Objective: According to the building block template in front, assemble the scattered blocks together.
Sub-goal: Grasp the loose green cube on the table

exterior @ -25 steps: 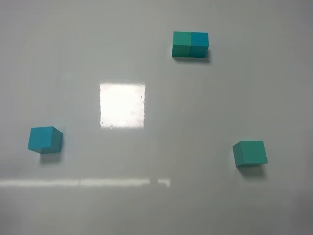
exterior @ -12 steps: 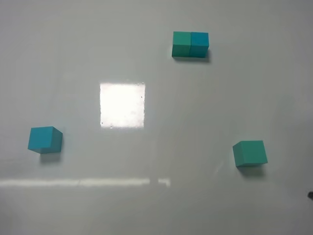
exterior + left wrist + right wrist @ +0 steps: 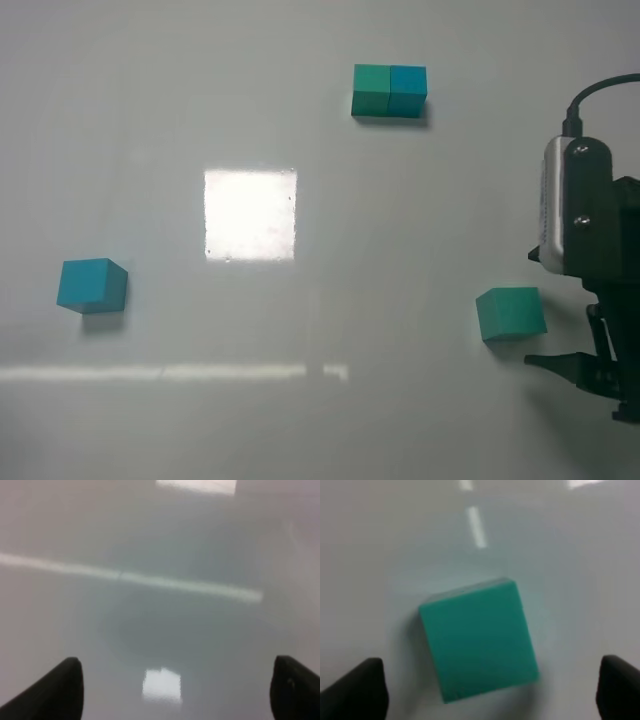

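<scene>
The teal-green cube (image 3: 512,314) sits beside my right gripper, far from the cyan-blue cube, so next my right gripper carries it to the table's middle (image 3: 314,263) first.
The template (image 3: 389,91), a teal-green and a cyan-blue cube joined in a row, stands at the far side of the table. A single cyan-blue cube (image 3: 91,285) sits at the left. A single teal-green cube (image 3: 511,313) sits at the right. My right gripper (image 3: 600,375) hangs just right of the green cube, apart from it. In the right wrist view it (image 3: 492,692) is open, with the green cube (image 3: 477,640) ahead between its fingertips. My left gripper (image 3: 175,692) is open and empty over bare table, and is out of the exterior view.
The white glossy table (image 3: 400,220) carries a bright square glare patch (image 3: 250,215) and a glare stripe (image 3: 170,373). The right arm's body (image 3: 585,210) stands over the right edge of the table.
The right arm has come into the exterior view from the right edge and now hangs beside the teal-green cube. No block has moved.
</scene>
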Controlling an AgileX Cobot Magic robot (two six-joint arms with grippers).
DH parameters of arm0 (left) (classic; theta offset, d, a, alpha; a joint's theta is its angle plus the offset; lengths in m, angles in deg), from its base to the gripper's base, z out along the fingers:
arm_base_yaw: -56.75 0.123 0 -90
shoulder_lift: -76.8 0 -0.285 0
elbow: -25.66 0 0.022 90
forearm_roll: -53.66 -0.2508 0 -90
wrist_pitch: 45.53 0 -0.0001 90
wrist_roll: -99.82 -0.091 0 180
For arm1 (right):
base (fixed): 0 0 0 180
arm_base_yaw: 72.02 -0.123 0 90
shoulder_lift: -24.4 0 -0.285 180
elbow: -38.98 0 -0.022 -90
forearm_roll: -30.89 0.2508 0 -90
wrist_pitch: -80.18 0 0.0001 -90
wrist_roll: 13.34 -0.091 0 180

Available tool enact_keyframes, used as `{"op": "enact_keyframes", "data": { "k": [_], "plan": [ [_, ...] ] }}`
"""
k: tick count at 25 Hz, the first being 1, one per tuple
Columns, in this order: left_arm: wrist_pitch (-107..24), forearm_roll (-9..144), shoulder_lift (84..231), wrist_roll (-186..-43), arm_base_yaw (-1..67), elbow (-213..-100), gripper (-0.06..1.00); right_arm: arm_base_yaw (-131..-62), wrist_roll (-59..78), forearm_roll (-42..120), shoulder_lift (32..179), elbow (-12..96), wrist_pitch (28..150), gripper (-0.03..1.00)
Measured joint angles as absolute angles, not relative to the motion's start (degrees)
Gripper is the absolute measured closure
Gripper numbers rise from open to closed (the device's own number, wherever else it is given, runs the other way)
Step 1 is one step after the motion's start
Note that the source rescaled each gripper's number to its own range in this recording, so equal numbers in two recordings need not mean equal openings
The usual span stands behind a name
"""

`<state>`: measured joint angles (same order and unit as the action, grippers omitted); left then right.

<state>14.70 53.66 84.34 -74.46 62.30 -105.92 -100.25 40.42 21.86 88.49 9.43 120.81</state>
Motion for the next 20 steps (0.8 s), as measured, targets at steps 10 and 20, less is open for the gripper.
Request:
{"op": "enact_keyframes", "data": {
  "k": [10, 20],
  "plan": [
    [14.7, 53.7, 84.3, -74.5, 62.3, -105.9, 0.18, -100.3, 41.7, 20.2, 94.5, 9.5, 118.1, 0.06],
    [14.7, 53.7, 84.3, -74.5, 62.3, -105.9, 0.18, -100.3, 42.5, 18.7, 95.0, 9.5, 118.0, 0.97]
  ]
}}
